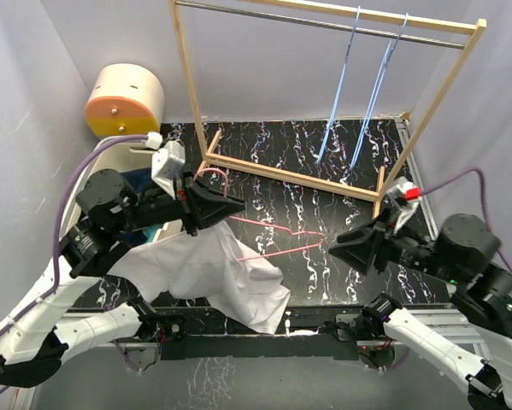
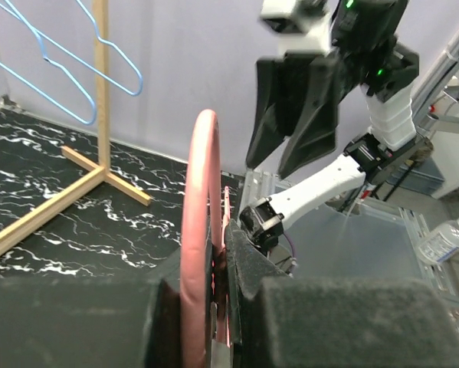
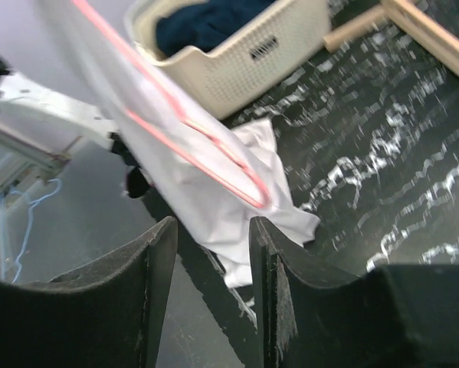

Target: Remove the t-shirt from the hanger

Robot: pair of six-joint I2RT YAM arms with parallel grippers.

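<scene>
The white t-shirt is hanging on the pink hanger's end below my left gripper, so next my right gripper grabs the empty end [image 1: 320, 237] and pulls the hanger out.
My left gripper [image 1: 230, 205] is shut on the hook of the pink hanger [image 1: 277, 241] and holds it above the table. In the left wrist view the hook [image 2: 201, 222] is clamped between the left gripper's [image 2: 221, 257] pads. The white t-shirt [image 1: 217, 272] hangs from the hanger's left part and pools at the table's front edge. The hanger's right end is bare. My right gripper [image 1: 343, 249] is open and empty, just right of that bare end. In the right wrist view the t-shirt [image 3: 240, 195] and hanger [image 3: 214, 161] lie beyond my open right gripper [image 3: 212, 245].
A wooden rack [image 1: 307, 175] stands at the back with two blue hangers [image 1: 337, 94] on its rail. A cream basket [image 3: 252, 50] of dark blue clothes sits at the left, behind the left arm. A round cream and orange object [image 1: 123, 101] is at the back left.
</scene>
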